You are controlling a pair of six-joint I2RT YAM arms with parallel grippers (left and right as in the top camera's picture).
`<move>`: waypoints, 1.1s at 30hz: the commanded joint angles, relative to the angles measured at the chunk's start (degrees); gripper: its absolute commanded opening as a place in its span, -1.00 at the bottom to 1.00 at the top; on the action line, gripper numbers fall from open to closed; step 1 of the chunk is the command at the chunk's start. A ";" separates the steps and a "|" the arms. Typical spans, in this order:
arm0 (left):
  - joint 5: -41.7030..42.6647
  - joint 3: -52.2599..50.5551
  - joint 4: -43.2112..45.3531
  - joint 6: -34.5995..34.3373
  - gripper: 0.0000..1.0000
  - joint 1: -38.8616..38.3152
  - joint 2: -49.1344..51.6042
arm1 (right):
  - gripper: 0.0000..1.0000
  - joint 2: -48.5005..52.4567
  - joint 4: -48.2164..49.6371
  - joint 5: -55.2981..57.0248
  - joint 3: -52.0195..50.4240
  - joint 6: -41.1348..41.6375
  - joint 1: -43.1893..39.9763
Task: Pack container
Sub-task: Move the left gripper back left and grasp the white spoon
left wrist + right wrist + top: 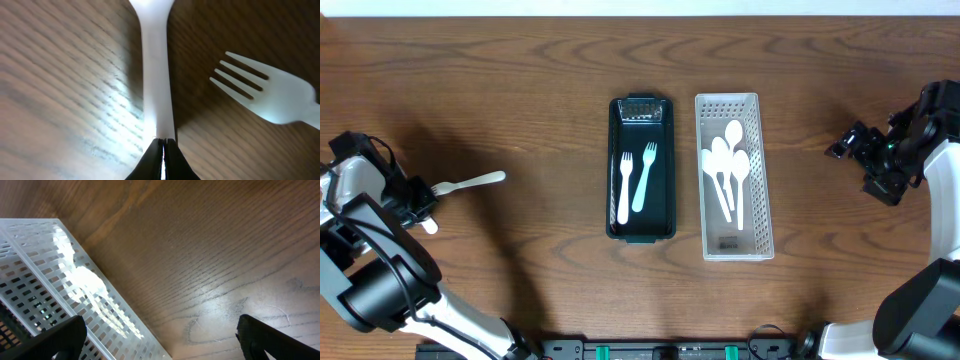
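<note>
The white spoon's handle is below my left gripper's closed fingers, so I should open them, move toward the bowl and close them around the neck before I lift.
My left gripper at the far left is shut on nothing, just above the handle of a white plastic spoon; the left wrist view shows the closed jaws over its handle, not gripping it. A loose white fork lies on the table beside it, mostly in plain sight in the overhead view. The dark green container in the middle holds a white fork and a pale teal fork. My right gripper is open and empty, right of the white basket; its fingers are spread wide.
A white perforated basket with several white spoons stands right of the green container; its wall shows in the right wrist view. Bare wooden table lies between the left gripper and the container.
</note>
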 commanded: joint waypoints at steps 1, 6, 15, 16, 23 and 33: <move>-2.08 0.35 0.46 0.44 -0.52 0.04 -4.98 | 0.99 0.24 0.20 -0.61 -0.26 -0.87 -0.26; -3.43 0.33 3.30 0.42 0.14 0.98 -5.14 | 0.99 0.24 0.11 -0.61 -0.26 -1.81 -0.26; -3.17 0.33 12.50 1.03 0.14 1.86 -4.26 | 0.98 0.24 -0.81 -0.61 -0.26 -3.23 -0.26; -3.15 0.33 13.16 1.03 0.14 1.86 -3.93 | 0.99 0.24 -0.83 -0.61 -0.26 -3.23 -0.26; -2.97 0.33 15.98 1.03 0.14 1.86 -2.14 | 0.99 0.24 -2.14 -0.61 -0.26 -3.23 -0.26; 0.83 0.33 16.41 0.98 0.15 1.86 1.66 | 0.99 0.24 -3.10 -0.61 -0.26 -3.21 -0.26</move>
